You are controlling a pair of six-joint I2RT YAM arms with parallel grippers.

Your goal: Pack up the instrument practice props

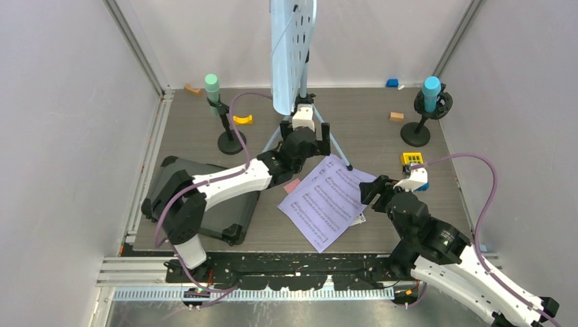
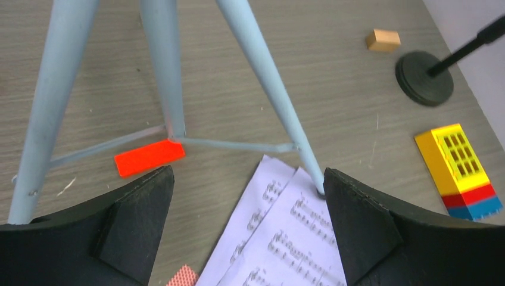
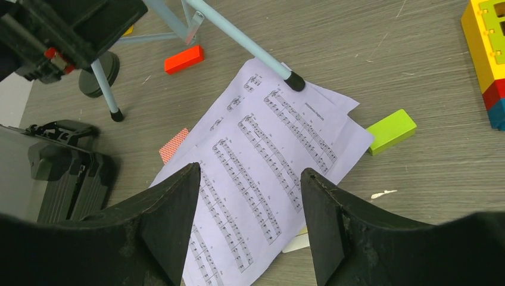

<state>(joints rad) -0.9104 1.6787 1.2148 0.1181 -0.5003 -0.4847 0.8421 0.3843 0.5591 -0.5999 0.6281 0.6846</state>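
Observation:
The music rack (image 1: 290, 61) stands edge-on to the robot, so next the left gripper grips the tripod's black joint (image 1: 305, 99) and rotates it until the back of the music rack faces the robot.
The pale blue perforated music rack (image 1: 292, 48) stands at the back centre on tripod legs (image 2: 262, 65); one foot rests on the lilac sheet-music pages (image 1: 327, 201). My left gripper (image 1: 304, 135) is open and empty, pointing down among the legs (image 2: 244, 179). My right gripper (image 1: 371, 191) is open and empty over the pages' right edge (image 3: 250, 173). The pages (image 3: 268, 155) lie flat. The green microphone (image 1: 213, 88) stands on its black pole at the back left, the blue microphone (image 1: 430, 92) on its pole at the back right, base (image 2: 423, 77).
A shut black case (image 1: 204, 197) lies at the left. Around the pages lie a red block (image 2: 149, 157), a green block (image 3: 391, 131), a pink-backed playing card (image 3: 174, 145) and a yellow block toy (image 1: 411, 160). An orange block (image 1: 396, 116) lies behind.

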